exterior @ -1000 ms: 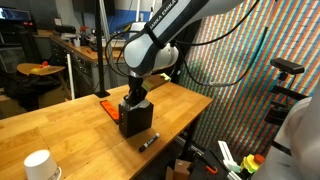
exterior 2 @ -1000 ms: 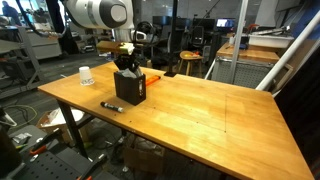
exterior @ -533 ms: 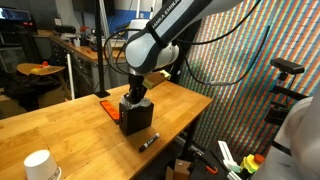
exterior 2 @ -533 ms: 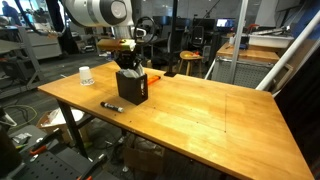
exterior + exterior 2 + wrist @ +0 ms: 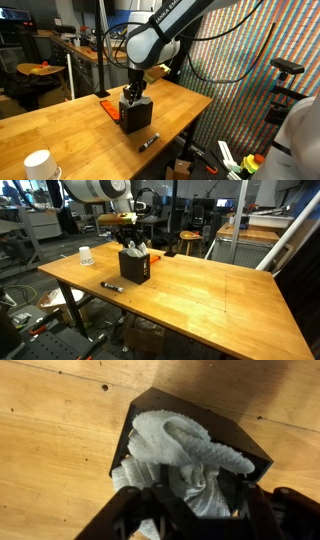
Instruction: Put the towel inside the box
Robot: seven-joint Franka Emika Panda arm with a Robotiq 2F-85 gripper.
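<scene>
Part of the white towel [image 5: 136,473] hangs out over the box's rim, so the robot's open gripper should rise clear, close and come down on the bunched towel [image 5: 188,472] to work it in.
A black box [image 5: 138,117] stands on the wooden table [image 5: 60,125] and shows in both exterior views [image 5: 135,268]. A white towel [image 5: 170,445] lies bunched inside the box [image 5: 232,436], with part of it spilling over one rim. Its top pokes out in an exterior view [image 5: 135,249]. My gripper [image 5: 195,510] hangs just above the box opening, its fingers spread to either side of the towel and open. It also shows in both exterior views [image 5: 133,94] [image 5: 128,237].
A black marker [image 5: 148,141] [image 5: 111,286] lies on the table near the box. A white cup [image 5: 38,164] [image 5: 86,256] stands further along the table. A small orange object [image 5: 103,105] lies behind the box. The table edge is close by.
My gripper has risen a little out of the box. The towel stays in the box and its top now shows above the rim.
</scene>
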